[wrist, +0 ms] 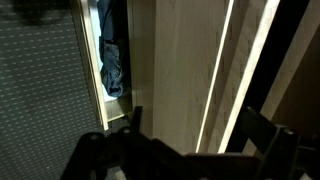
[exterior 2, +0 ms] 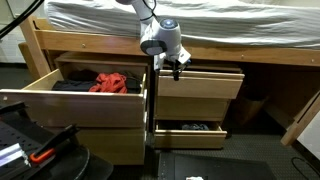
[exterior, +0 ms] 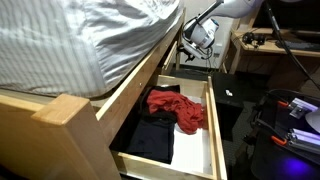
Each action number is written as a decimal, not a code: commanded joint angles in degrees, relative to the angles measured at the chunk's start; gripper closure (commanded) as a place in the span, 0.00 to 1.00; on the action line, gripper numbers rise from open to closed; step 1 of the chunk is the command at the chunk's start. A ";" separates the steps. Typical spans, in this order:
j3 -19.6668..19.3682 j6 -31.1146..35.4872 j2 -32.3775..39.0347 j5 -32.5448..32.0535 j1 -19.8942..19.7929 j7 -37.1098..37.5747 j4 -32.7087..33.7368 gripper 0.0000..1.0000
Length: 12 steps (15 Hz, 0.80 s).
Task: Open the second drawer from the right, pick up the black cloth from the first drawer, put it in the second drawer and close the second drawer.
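Next, I back off, tilt and hook a finger into the dark gap (wrist: 274,75) behind the second drawer's top edge (exterior 2: 213,74) before I pull, because my gripper hangs loosely at that edge.
The first drawer (exterior: 215,120) (exterior 2: 75,108) stands pulled out, with a white bottom. The black cloth (exterior: 152,140) (exterior 2: 72,87) lies in it beside a red cloth (exterior: 178,108) (exterior 2: 112,82). The second drawer (exterior 2: 205,86) is the smaller pale-wood drawer to its side, and its front looks slightly open. My gripper (exterior 2: 178,68) (exterior: 193,48) hangs at that drawer's top corner, open and empty. In the wrist view its dark fingers (wrist: 135,120) frame the pale wood front (wrist: 180,70), with the gripper (wrist: 197,120) close to the board.
Below the second drawer, a lower drawer (exterior 2: 190,130) is slightly open with a dark blue cloth (wrist: 110,60) inside. The mattress (exterior: 80,40) lies on the bed frame (exterior 2: 290,60). Dark equipment with orange parts (exterior 2: 40,150) (exterior: 290,120) stands raised above the floor nearby.
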 commanded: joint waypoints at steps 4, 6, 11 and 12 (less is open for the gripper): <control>-0.06 0.00 0.77 -0.04 0.34 0.06 0.73 0.00; 6.19 3.69 2.76 1.64 -3.16 -3.98 3.83 0.00; 11.08 9.07 8.44 -1.37 -1.87 -4.99 12.63 0.00; 9.24 7.20 5.13 -0.79 -1.87 -3.49 8.02 0.00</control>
